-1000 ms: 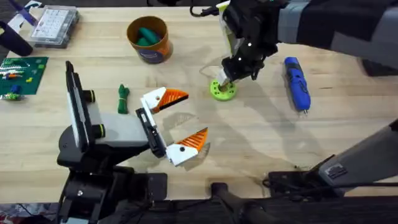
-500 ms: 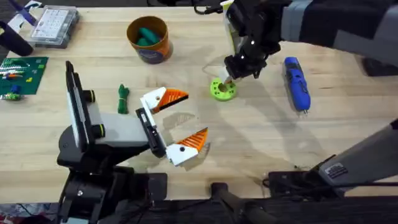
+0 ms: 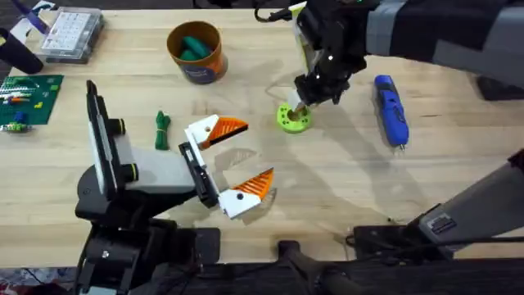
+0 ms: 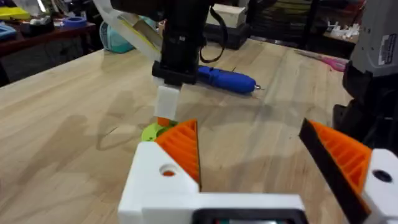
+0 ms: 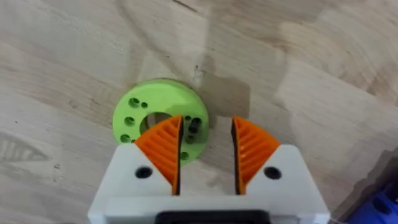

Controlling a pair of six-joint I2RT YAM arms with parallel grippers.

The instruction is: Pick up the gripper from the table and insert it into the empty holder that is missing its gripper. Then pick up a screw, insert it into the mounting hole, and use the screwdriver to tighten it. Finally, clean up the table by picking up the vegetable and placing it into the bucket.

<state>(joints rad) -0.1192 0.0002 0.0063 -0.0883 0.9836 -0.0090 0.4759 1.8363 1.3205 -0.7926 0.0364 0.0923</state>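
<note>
My gripper will lift the small dark screw point(image 5: 194, 125), and the screw will come loose and leave the disc behind, because it sticks up from the lime-green disc point(image 3: 293, 120).
The holder point(image 3: 147, 172) is my left arm's grey body, ending in a black crossbar point(image 3: 196, 168). Two white finger pieces with orange tips point(image 3: 214, 131) point(image 3: 248, 192) sit at the bar's ends; which is the task's gripper I cannot tell. They form my left gripper point(image 3: 255, 152) point(image 4: 249, 127), open and empty. My right gripper point(image 3: 301, 105) point(image 5: 206, 127) hovers over a lime-green holed disc point(image 3: 292, 119) point(image 5: 140, 106), fingers narrowly open. A small dark screw point(image 5: 193, 126) lies on the disc. The blue screwdriver point(image 3: 390, 109) point(image 4: 224, 78) lies right of it. The cord bundle point(image 3: 162, 129) lies left of the crossbar. The orange bucket point(image 3: 205, 70) stands behind.
Teal-green pieces lie inside the bucket. A clear parts box point(image 3: 72, 33) and a green building-brick baseplate with small bricks point(image 3: 29, 98) sit at the far left. Cables run along the front edge. Bare wooden table point(image 3: 344, 180) spreads between the disc, the screwdriver and the front edge.
My right gripper has stayed almost still over the green disc. The left arm, screwdriver, cord bundle and bucket have not moved.
</note>
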